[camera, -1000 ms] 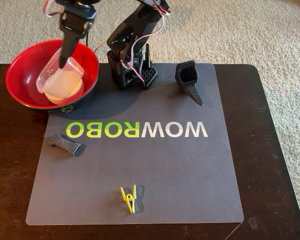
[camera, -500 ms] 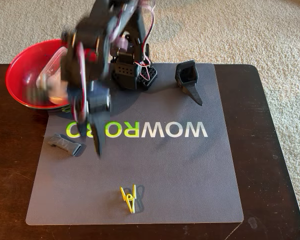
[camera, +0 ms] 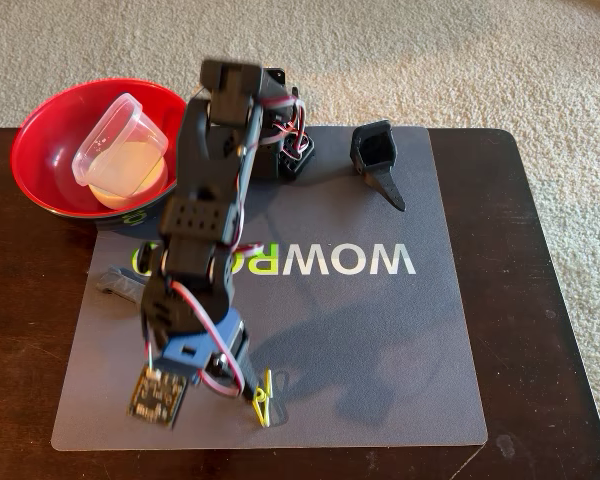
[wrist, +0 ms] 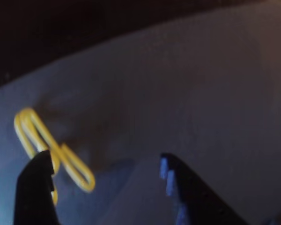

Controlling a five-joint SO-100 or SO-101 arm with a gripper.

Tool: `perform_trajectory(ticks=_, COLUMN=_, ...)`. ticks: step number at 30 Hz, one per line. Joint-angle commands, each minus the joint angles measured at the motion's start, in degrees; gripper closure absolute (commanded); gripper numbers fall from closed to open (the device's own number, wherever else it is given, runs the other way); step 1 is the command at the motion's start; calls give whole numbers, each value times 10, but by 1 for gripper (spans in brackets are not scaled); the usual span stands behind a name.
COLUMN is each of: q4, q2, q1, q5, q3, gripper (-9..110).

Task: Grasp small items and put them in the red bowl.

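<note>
The clear square tub leans at a tilt over the small white bowl, so I expect the tub to tip aside when I carry the yellow clothespin in.
The red bowl stands at the back left of the table. In it lies the clear square tub, tilted, with the small white bowl under it. The black scoop-shaped part lies at the back right of the mat. The dark grey clip lies at the mat's left edge, partly hidden by the arm. The yellow clothespin lies on the mat's front part. My gripper is low over the mat. In the wrist view it is open, and the clothespin lies by the left fingertip.
A grey mat with white lettering covers the dark wooden table. The arm's base stands at the mat's back edge, next to the red bowl. Beige carpet lies beyond the table.
</note>
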Motion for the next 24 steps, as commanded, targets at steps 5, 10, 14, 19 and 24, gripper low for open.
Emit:
perform_trajectory(ticks=5, q4=-3, q2=-67, q1=-49, q5=17, q3=-118, gripper=72)
perform_trajectory(ticks=10, q4=10, q2=-73, q1=-42, q5=18, q3=-113, gripper=75)
perform_trajectory(ticks=14, q4=18, q2=-69, q1=-42, q5=6, q3=-113, gripper=77)
perform_trajectory(ticks=19, q4=71, q2=-1, q1=-45, q5=6, q3=-113, gripper=75)
perform_trajectory(ticks=24, q4=90, q2=50, q1=-43, q5=31, q3=-117, gripper=72)
